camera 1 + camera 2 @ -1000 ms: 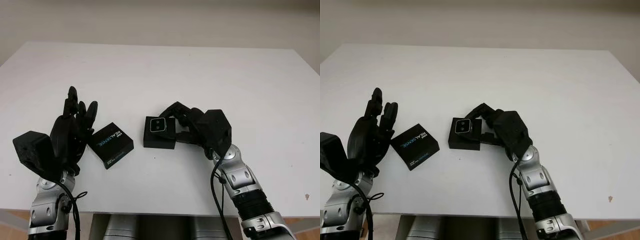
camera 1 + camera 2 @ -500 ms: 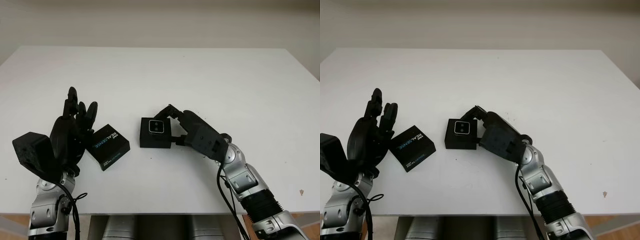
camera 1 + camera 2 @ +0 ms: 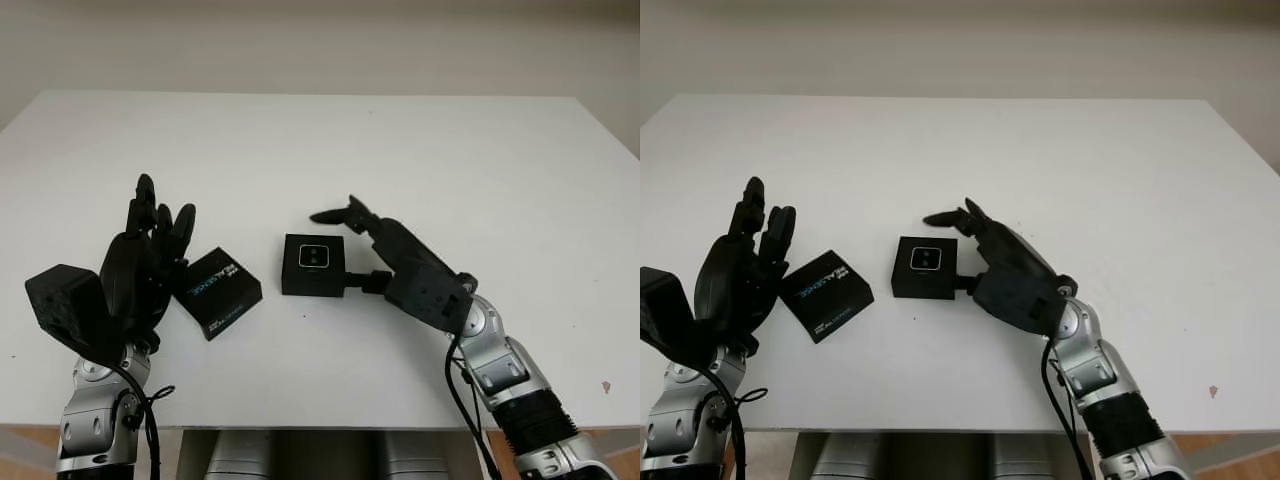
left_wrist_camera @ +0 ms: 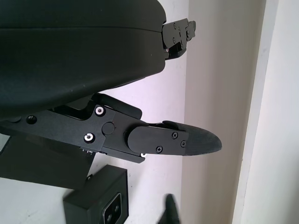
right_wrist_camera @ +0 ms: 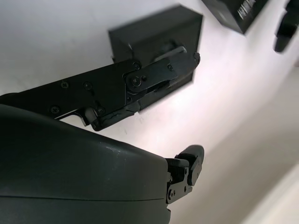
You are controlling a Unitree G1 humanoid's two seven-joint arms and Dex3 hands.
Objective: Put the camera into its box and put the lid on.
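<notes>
The black lid should slide down and cover nearly all of the box's sides when I lower it over the box, because its lettered side is deep.
A small black open box sits at the table's middle with the camera inside it, lenses up. Its black lid, printed with blue-white lettering, lies flat to the left, turned at an angle. My right hand is open just right of the box, one finger raised over the box's far corner and the thumb at its right side. My left hand is open, held upright against the lid's left edge. In the right wrist view, a finger crosses the box.
The white table stretches bare behind and to the right of the hands. Its front edge runs close below the lid and the box.
My right hand has let go of the box and uncurled, its palm drawing back to the right. The box stayed in place. The left hand and lid have stayed put.
</notes>
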